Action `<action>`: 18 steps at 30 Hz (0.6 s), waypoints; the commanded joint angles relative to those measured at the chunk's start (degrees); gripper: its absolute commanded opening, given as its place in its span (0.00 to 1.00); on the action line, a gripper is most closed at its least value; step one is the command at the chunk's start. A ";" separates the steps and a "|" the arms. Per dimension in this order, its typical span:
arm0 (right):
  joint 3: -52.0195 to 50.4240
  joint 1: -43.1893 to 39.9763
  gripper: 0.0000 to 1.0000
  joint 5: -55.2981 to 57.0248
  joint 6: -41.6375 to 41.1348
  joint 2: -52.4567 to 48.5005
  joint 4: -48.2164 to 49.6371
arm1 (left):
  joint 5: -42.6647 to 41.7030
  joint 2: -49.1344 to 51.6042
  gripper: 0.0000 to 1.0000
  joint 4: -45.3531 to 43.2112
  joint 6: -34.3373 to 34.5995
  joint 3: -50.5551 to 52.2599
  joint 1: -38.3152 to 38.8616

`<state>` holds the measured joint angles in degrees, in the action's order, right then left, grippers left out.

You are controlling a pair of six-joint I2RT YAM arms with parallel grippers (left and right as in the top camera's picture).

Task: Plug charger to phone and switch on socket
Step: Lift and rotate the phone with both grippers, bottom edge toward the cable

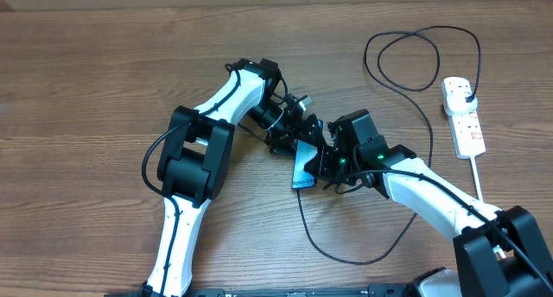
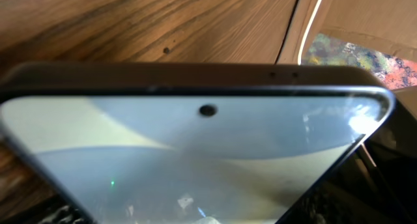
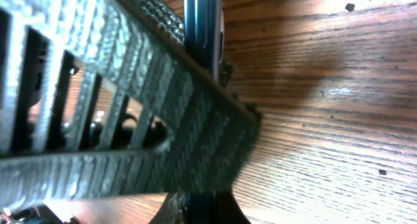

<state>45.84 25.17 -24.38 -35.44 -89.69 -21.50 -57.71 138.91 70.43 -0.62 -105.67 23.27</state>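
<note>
Next, I take the phone by its opposite edge [image 1: 295,166] with my left gripper, because my right gripper is holding the phone's edge [image 3: 203,32] and the charger's cable lies on that arm's side.
The phone [image 1: 304,166], with a light blue screen, sits at the table's middle between both grippers. Its screen [image 2: 208,152] fills the left wrist view, camera hole toward the far short edge. My left gripper [image 1: 298,135] stands wide around the phone's upper end; its ribbed finger [image 3: 163,120] crosses the right wrist view. My right gripper [image 1: 327,161] is shut on the phone's thin edge [image 3: 203,28] from the right side. The charger [image 1: 366,57], a thin black cable, loops from its black plug [image 1: 464,91] in the socket [image 1: 464,124] round to the phone. Its connector tip is hidden under the phone's near end.
The white socket strip lies at the far right, and its thick white cord [image 1: 477,172] runs toward the front edge. The black cable sweeps in a wide curve across the right half of the wooden table [image 1: 104,72]. Both arms crowd the centre.
</note>
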 commanded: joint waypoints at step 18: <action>1.16 -10.73 0.04 -20.76 -0.31 0.98 12.55 | -32.92 0.24 0.77 1.53 -12.00 -0.13 -2.29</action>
<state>45.89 14.02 -40.64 -36.05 -89.69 -10.44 -78.91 138.91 71.61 -10.22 -105.67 19.81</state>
